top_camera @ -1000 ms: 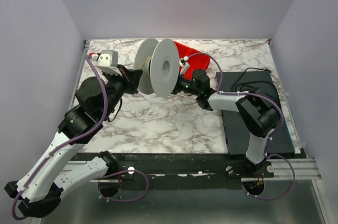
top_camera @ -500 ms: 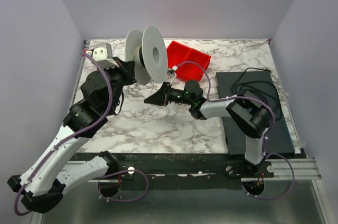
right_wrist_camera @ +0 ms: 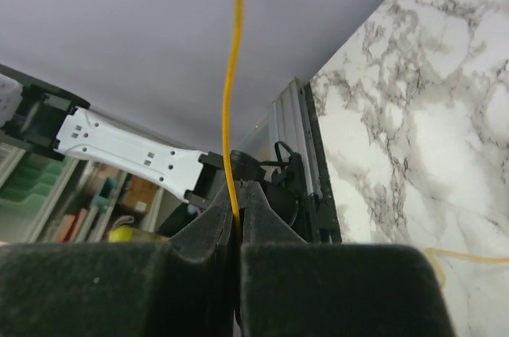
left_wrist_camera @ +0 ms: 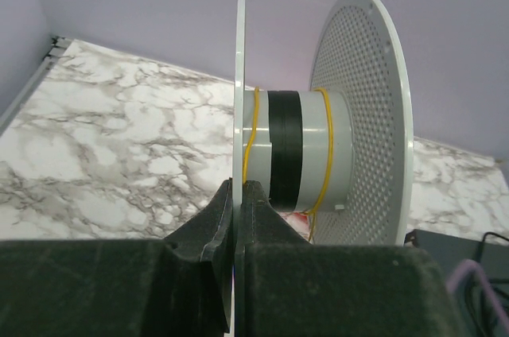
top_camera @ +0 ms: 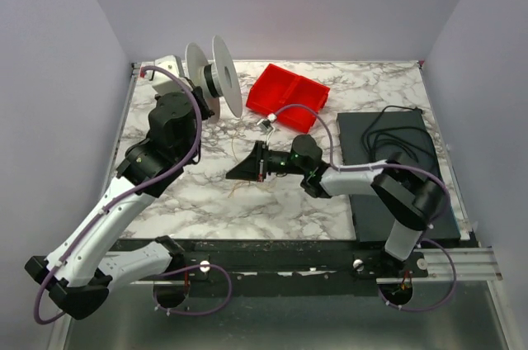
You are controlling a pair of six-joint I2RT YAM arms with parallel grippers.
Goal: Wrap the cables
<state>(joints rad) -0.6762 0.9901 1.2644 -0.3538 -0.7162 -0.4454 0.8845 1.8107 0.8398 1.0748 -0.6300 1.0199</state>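
Note:
The spool's middle is open to the yellow wire between both its edges [top_camera: 211, 79], so my right gripper keeps going round the spool [top_camera: 226, 76] and lets go once the wire crosses the spool's middle.
A grey spool [top_camera: 213, 78] with two round flanges is held up at the back left. My left gripper [top_camera: 200, 92] is shut on one flange's rim [left_wrist_camera: 238, 114]. The left wrist view shows the hub with a black band and thin yellow wire loops [left_wrist_camera: 328, 146] round it. My right gripper [top_camera: 246, 167] is at mid-table, pointing left, shut on the yellow wire [right_wrist_camera: 231, 75], which runs up out of its fingertips [right_wrist_camera: 238, 191]. Faint loose wire [top_camera: 234, 150] lies on the marble near that gripper.
A red two-compartment bin [top_camera: 289, 98] stands at the back centre. A black mat [top_camera: 396, 177] covers the right side, with a thicker black cord [top_camera: 388, 131] on it. Grey walls enclose three sides.
My left arm has carried the spool to the back left, away from the red bin. My right gripper has moved left and nearer, away from the spool, still holding the wire.

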